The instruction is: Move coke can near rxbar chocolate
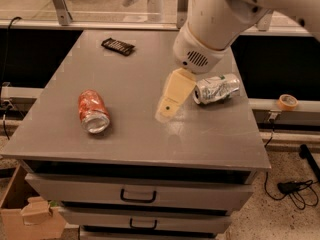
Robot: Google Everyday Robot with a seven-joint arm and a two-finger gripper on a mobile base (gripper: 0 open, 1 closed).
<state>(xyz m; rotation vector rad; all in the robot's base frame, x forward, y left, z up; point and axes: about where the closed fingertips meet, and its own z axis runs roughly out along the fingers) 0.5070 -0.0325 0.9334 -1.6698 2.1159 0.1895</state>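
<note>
I should go on moving my gripper toward the can's body across the open table between it and the free-lying coke can until the fingers straddle the can, before I close it.
The coke can, red-orange with a silver end facing the front, lies on its side on the left part of the grey table. The rxbar chocolate, a flat dark bar, lies near the table's far left edge. My gripper hangs over the middle of the table, pointing down and to the left. It is to the right of the coke can and well apart from it. It holds nothing that I can see.
A silver can with green markings lies on its side just right of the gripper. The cabinet has drawers below the tabletop. A tape roll sits on a ledge at the right; a cardboard box stands at lower left.
</note>
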